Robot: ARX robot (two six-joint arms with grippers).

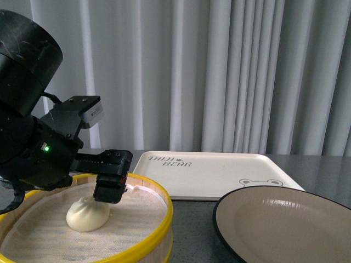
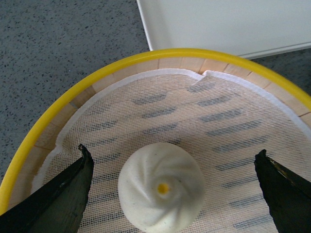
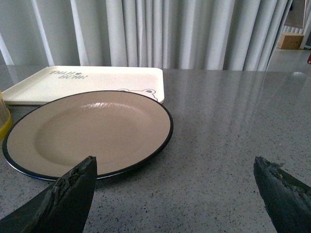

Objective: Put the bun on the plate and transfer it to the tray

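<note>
My gripper will carry the bun point(image 1: 88, 215) pinched narrow, and the bun will then round out again on the plate, because puffy pleats swirl point(image 2: 163, 188) around the bun's yellow tip.
The cream-white bun point(image 1: 86, 215) with a pleated top lies on the cloth liner inside the yellow-rimmed steamer basket point(image 1: 159, 219). My left gripper point(image 1: 109, 192) is open just above and behind it. In the left wrist view the bun point(image 2: 161, 191) lies between the two spread fingers point(image 2: 63, 194), untouched. The beige plate point(image 1: 285, 224) with a black rim lies empty at the front right. The cream tray point(image 1: 214, 170) with BEAR lettering lies empty behind it. My right gripper point(image 3: 175, 165) is open above the table beside the plate point(image 3: 87, 131); the tray point(image 3: 92, 80) lies beyond.
A grey speckled tabletop point(image 3: 233, 121) runs under everything. White curtains point(image 1: 219, 71) hang behind the table. The steamer basket point(image 2: 58, 121) stands close to the tray's corner point(image 2: 146, 29) and next to the plate.
</note>
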